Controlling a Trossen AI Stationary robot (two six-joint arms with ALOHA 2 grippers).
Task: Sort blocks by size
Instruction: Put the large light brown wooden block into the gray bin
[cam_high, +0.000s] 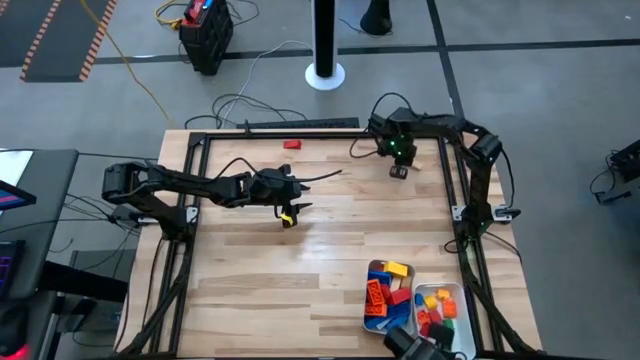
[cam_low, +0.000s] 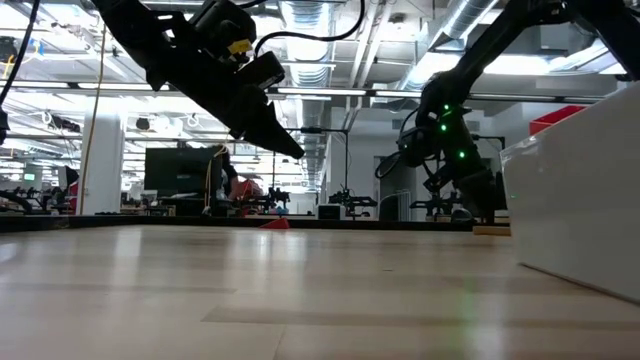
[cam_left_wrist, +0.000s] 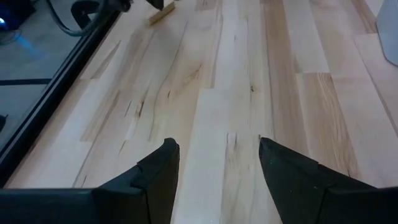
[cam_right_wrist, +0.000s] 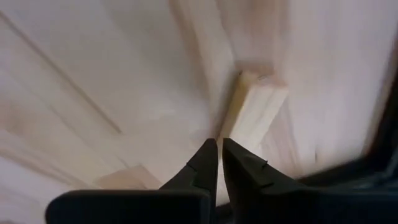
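My right gripper's fingers are closed together above the tan block (cam_right_wrist: 254, 115). Next, I open them wide and line them up around the tan block's long sides (cam_right_wrist: 235, 106).
A tan block (cam_high: 398, 173) lies flat on the table near the far right; it also shows in the right wrist view (cam_right_wrist: 258, 99) and the low view (cam_low: 491, 230). My right gripper (cam_high: 398, 165) is shut, pointing down, with its tips (cam_right_wrist: 219, 144) right over the block's near end. My left gripper (cam_high: 289, 215) is open and empty (cam_left_wrist: 217, 155), a little above the bare table near the middle. A red block (cam_high: 291, 144) lies at the far edge. Several coloured blocks lie in two white trays (cam_high: 366, 300) (cam_high: 462, 300). My right gripper's shut fingertips (cam_right_wrist: 208, 155) stand over the near end of the tan block (cam_right_wrist: 233, 130), coming from above. I cannot tell whether they touch it. The block lies flat on the table.
The two trays stand side by side at the near right corner; one tray's wall fills the right of the low view (cam_low: 580, 190). A dark frame (cam_high: 300, 123) runs around the table's far and side edges. Bare wood lies between the arms and the trays.
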